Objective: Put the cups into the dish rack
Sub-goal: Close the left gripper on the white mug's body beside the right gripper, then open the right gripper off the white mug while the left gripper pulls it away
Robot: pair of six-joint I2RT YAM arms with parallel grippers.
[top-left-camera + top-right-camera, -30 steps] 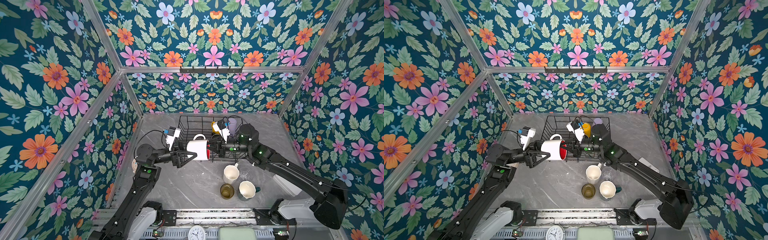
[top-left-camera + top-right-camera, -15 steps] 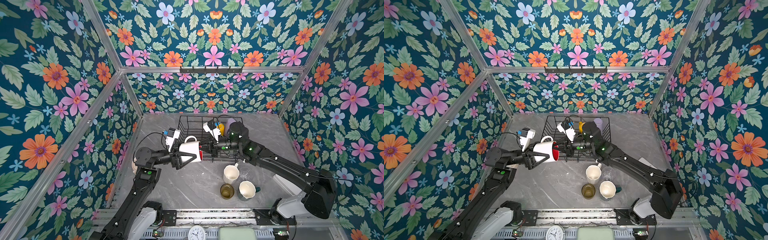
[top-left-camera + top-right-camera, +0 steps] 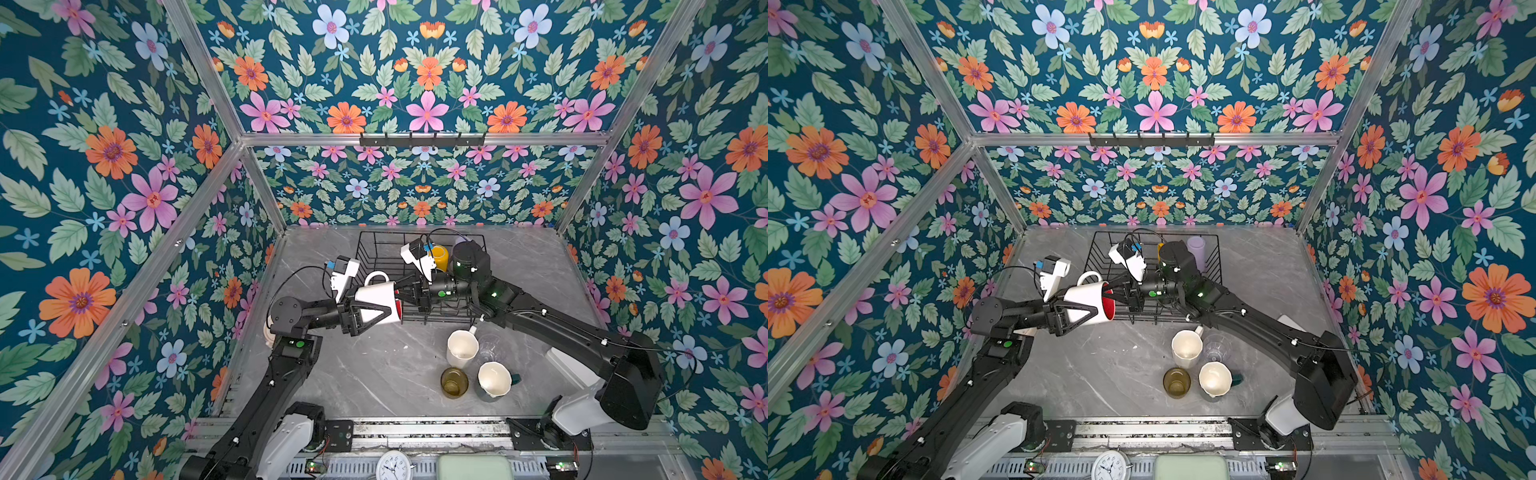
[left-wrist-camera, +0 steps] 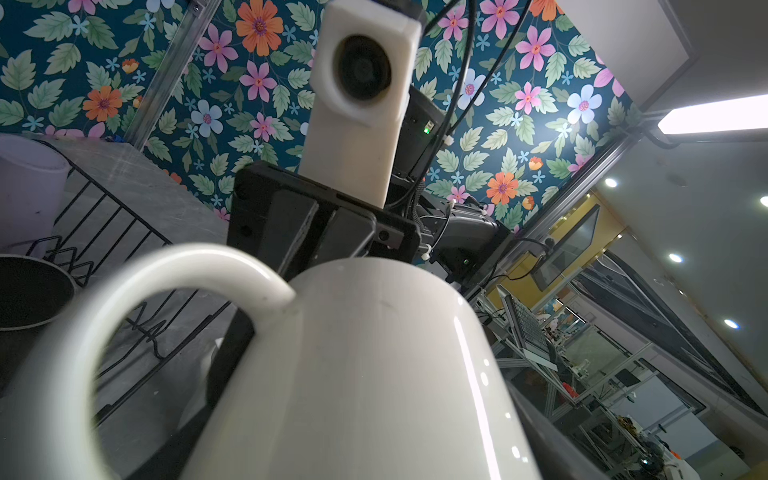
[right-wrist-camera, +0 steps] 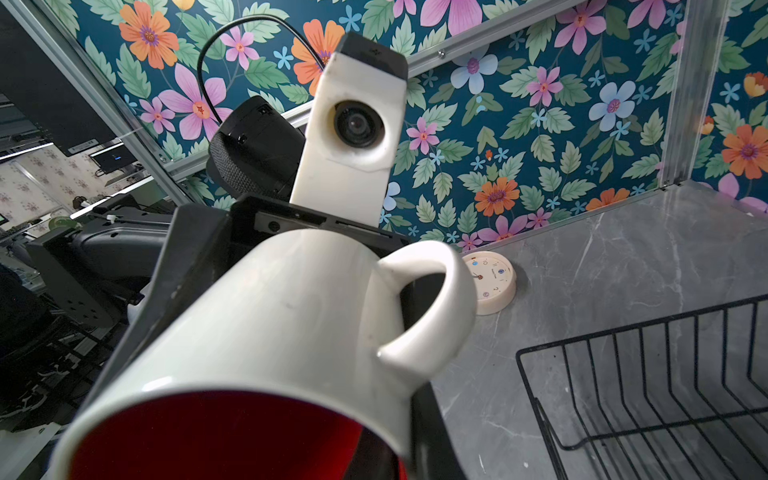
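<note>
My right gripper is pinching the white mug's rim (image 3: 398,310). It should open and back away before my left gripper turns the mug with its opening down into the rack's empty end (image 3: 379,259).
The white mug with red inside (image 3: 376,301) (image 3: 1088,305) lies on its side in the air, off the dish rack's (image 3: 374,245) (image 3: 1100,249) front left corner. My left gripper (image 3: 390,309) (image 3: 1096,309) has a finger against each side of its body (image 4: 374,374). My right gripper (image 3: 405,293) (image 3: 1117,291) is shut on its rim (image 5: 270,332). In the rack stand a yellow mug (image 3: 440,255), a lilac tumbler (image 3: 1196,251) and a black mug (image 4: 29,291). On the table stand the cream mug (image 3: 461,347), clear glass (image 3: 489,353), amber glass (image 3: 454,382) and teal mug (image 3: 494,378).
A black hook rail (image 3: 422,140) hangs on the back wall. A round cream timer (image 5: 492,286) sits by the left wall beside the left arm. A clock (image 3: 392,467) and a green pad (image 3: 473,469) lie at the front edge.
My right gripper has carried the white mug leftward from over the rack into the left gripper's fingers. The left jaws have narrowed around the mug.
</note>
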